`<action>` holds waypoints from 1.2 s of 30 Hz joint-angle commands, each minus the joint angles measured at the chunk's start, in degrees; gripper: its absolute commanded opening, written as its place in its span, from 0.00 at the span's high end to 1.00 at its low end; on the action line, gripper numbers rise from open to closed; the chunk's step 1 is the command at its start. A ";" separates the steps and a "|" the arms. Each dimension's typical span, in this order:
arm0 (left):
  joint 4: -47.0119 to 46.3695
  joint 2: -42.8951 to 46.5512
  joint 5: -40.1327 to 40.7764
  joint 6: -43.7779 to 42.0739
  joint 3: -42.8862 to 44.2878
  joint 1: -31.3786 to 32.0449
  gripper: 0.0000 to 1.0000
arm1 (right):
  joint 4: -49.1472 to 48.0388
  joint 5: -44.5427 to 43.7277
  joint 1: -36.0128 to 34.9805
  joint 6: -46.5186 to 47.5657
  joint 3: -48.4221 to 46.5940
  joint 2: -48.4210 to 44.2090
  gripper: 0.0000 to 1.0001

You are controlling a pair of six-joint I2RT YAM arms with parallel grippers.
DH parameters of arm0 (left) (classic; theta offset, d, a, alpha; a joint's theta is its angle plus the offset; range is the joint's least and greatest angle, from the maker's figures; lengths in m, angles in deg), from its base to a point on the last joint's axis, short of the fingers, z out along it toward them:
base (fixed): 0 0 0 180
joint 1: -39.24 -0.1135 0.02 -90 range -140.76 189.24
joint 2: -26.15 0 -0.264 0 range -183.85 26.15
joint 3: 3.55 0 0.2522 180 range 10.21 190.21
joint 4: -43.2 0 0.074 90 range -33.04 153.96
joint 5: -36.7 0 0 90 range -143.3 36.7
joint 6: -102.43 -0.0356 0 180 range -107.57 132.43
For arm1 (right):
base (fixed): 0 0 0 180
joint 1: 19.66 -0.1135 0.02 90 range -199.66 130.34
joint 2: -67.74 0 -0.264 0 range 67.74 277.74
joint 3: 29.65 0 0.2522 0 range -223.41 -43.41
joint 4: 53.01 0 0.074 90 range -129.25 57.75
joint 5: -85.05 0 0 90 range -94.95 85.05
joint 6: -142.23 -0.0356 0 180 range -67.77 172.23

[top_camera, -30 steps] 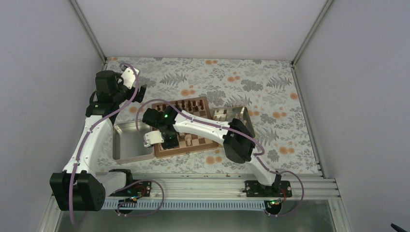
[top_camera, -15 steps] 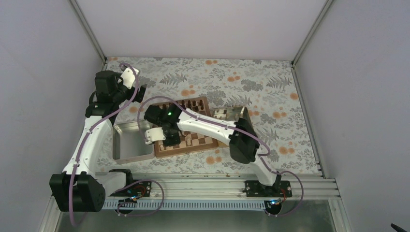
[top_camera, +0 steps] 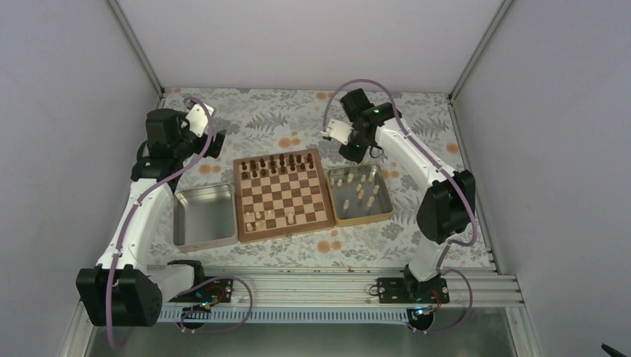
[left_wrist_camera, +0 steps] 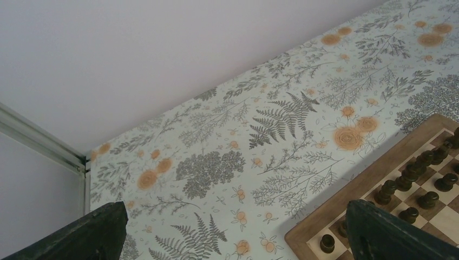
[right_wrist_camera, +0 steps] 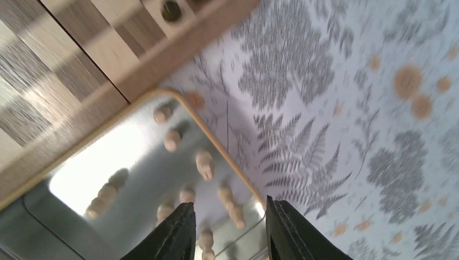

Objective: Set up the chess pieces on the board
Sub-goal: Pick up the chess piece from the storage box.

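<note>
The robot's right gripper should keep going down until its open fingers are on both sides of the head [right_wrist_camera: 206, 173], because the pale piece [top_camera: 350, 178] midway along the tray's far edge stands clear of its neighbours.
The board [top_camera: 281, 193] lies mid-table with dark pieces [top_camera: 279, 163] along its far rows and a few pale chess pieces [top_camera: 269, 219] on its near rows. Several more pale pieces [top_camera: 360, 190] lie in the wooden-rimmed tray [top_camera: 389, 202] right of the board; they also show in the right wrist view [right_wrist_camera: 204, 164]. My right gripper [top_camera: 348, 149] hangs open and empty above the tray's far edge; it also shows in the right wrist view [right_wrist_camera: 230, 230]. My left gripper [top_camera: 216, 145] is open and empty over the cloth off the board's far left corner [left_wrist_camera: 303, 233].
A shiny metal tray [top_camera: 202, 217] lies left of the board. Grey walls and a metal frame enclose the flowered cloth [top_camera: 417, 134]. The arm bases sit on the rail at the near edge.
My right arm has swung from over the board's near left part back to the far right, above the wooden-rimmed tray. The board is now uncovered. The left arm has not moved.
</note>
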 commanded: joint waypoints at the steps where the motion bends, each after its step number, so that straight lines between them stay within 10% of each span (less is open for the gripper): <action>1: 0.30 0.20 -0.94 -0.52 0.75 -0.27 0.00 | -1.91 3.00 4.23 1.78 4.98 0.37 0.64; 36: 0.60 0.33 -1.52 -0.65 0.49 -0.27 0.00 | -7.14 7.51 9.19 3.91 13.23 10.26 0.64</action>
